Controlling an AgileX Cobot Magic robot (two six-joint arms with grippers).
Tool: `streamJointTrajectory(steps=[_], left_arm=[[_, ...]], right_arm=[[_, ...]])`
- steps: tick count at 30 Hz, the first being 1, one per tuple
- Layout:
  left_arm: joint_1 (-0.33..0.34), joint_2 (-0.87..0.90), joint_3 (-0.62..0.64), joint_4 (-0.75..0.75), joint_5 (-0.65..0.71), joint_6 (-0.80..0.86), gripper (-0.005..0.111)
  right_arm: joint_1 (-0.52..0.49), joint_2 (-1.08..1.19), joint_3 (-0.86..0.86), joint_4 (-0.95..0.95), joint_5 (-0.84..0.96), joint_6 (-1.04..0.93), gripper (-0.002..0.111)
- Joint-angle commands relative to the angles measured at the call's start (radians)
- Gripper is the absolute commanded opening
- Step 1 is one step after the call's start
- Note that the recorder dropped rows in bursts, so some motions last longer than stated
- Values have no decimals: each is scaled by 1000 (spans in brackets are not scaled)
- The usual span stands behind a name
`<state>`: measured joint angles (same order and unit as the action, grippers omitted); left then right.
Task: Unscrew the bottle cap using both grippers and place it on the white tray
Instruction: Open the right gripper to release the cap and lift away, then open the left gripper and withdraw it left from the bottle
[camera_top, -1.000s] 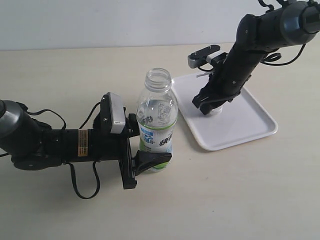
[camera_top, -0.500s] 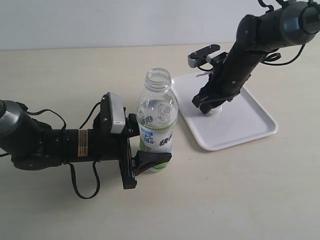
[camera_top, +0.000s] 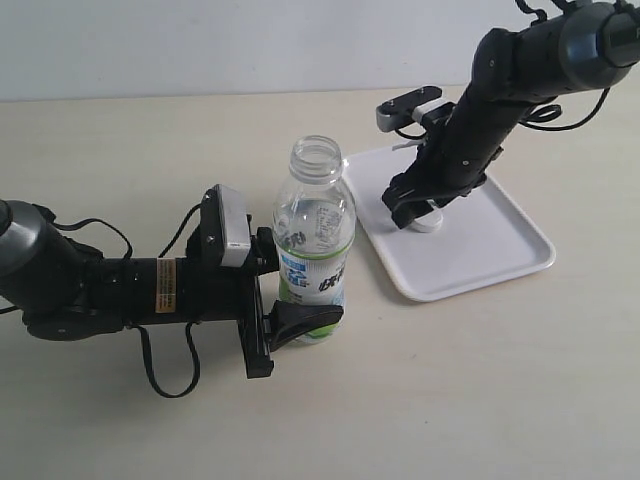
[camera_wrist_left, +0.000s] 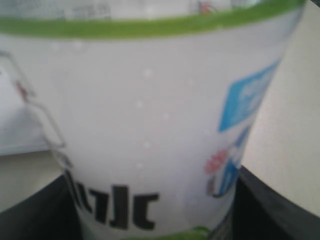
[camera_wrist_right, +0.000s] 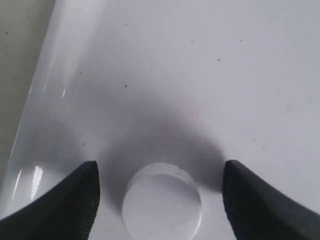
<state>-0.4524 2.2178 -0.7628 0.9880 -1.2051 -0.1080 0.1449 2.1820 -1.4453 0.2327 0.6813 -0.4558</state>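
The bottle cap (camera_top: 429, 221) is lying flat on the white tray, away from both open fingers, so the robot's right gripper should go on rising until it is clear of the tray (camera_top: 465, 246).
The bottle (camera_top: 315, 235) stands upright on the table with its threaded neck bare. My left gripper (camera_top: 300, 318) is shut on its lower label; the left wrist view is filled by the bottle (camera_wrist_left: 150, 125), with dark fingers (camera_wrist_left: 270, 205) at both sides. The bottle cap (camera_top: 427, 221) lies on the white tray (camera_top: 500, 250). My right gripper (camera_top: 412, 212) hangs just over it, open. In the right wrist view the bottle cap (camera_wrist_right: 161, 205) rests on the white tray (camera_wrist_right: 200, 65) between the spread fingers (camera_wrist_right: 65, 200), with gaps on both sides.
The beige table (camera_top: 450, 400) stretches around the bottle and tray. The left arm (camera_top: 90, 290) lies low across the table at the left, its cable looping beside it. A pale wall (camera_top: 200, 40) runs along the back.
My right gripper has opened wider over the cap, which now shows on the tray between its fingers. The left arm and bottle are still.
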Motion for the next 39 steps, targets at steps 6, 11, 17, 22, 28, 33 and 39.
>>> streamJointTrajectory(steps=[6, 11, 17, 22, 28, 33, 39], left_arm=[[-6, -8, -4, -21, -15, -3, 11], [-6, -8, -4, -26, -15, -3, 43], [-6, -8, -4, -33, -15, -54, 70], [-6, -8, -4, -33, -15, -42, 91], [2, -43, 9, -18, -8, -34, 92], [68, -84, 41, 30, 1, -48, 92], [151, -107, 41, 170, -3, -118, 92]], right_arm=[[-5, -105, -19, -15, 10, 17, 67], [-5, -185, -19, -15, 25, 24, 67], [-5, -301, -19, -40, 44, 66, 67], [-5, -413, -19, -84, 89, 119, 67], [-5, -495, -19, -185, 140, 184, 67], [-5, -521, -19, -190, 140, 197, 67], [-5, -523, -19, -190, 137, 197, 67]])
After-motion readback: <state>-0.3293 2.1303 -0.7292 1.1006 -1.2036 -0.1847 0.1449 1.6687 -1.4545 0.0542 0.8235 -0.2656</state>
